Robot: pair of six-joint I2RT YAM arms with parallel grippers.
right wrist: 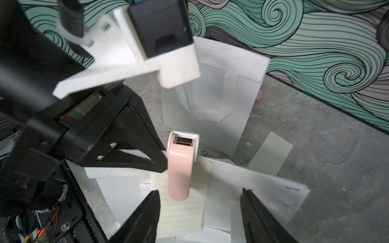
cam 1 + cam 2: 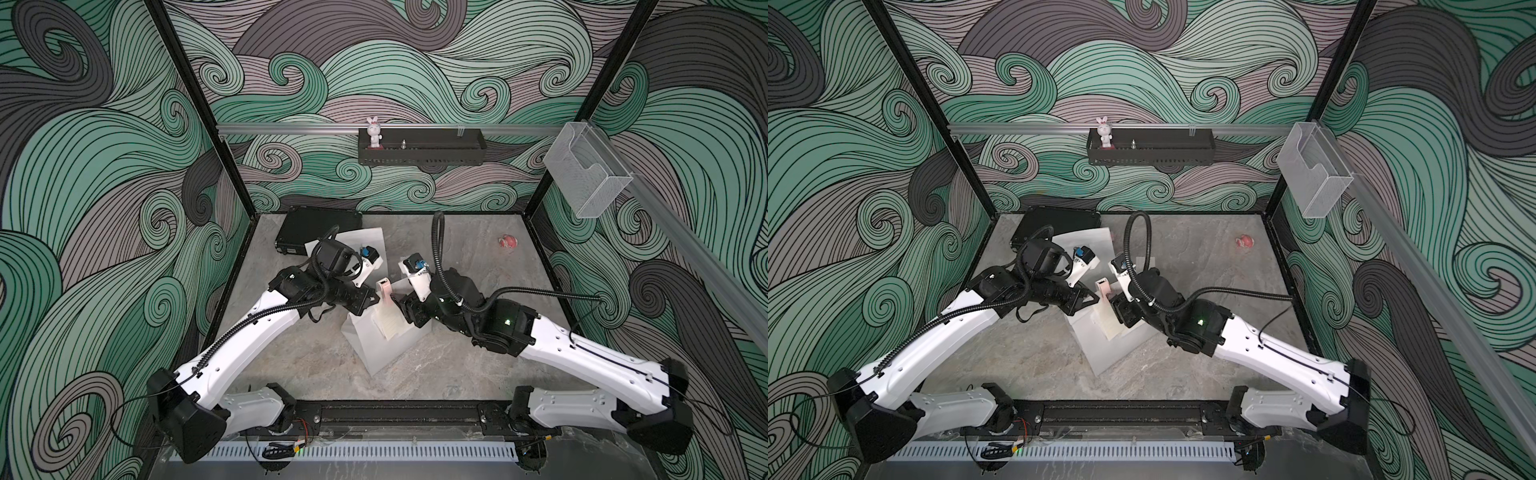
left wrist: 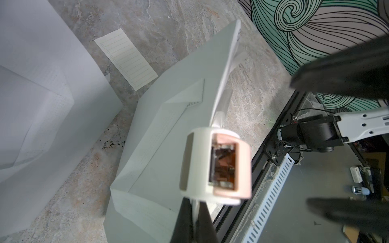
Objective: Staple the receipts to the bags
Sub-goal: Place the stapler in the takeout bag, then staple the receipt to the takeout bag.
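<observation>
My right gripper has its fingers on either side of the stapler's sides (image 1: 192,164), so it should swing round and squeeze the pink and white halves (image 3: 211,164) together over the receipt.
A white bag (image 2: 374,353) lies mid-table with a cream receipt (image 1: 183,210) on its face. The pink-and-white stapler (image 1: 181,164) sits over the top edge of that bag and receipt. My left gripper (image 3: 196,221) is shut on the thin white bag edge right beside the stapler (image 3: 219,166). The right gripper (image 1: 200,202) stands open, with its fingers either side of the stapler's pink end and not touching it. Behind them a second bag (image 1: 210,98) lies flat, and a loose receipt (image 1: 271,155) rests on the table between the two bags.
A black hard case (image 2: 316,228) lies at the back left, partly under the far bag. A small red object (image 2: 509,242) sits at the back right. On the back wall hangs a black shelf (image 2: 419,156). A clear holder (image 2: 586,174) hangs on the right rail.
</observation>
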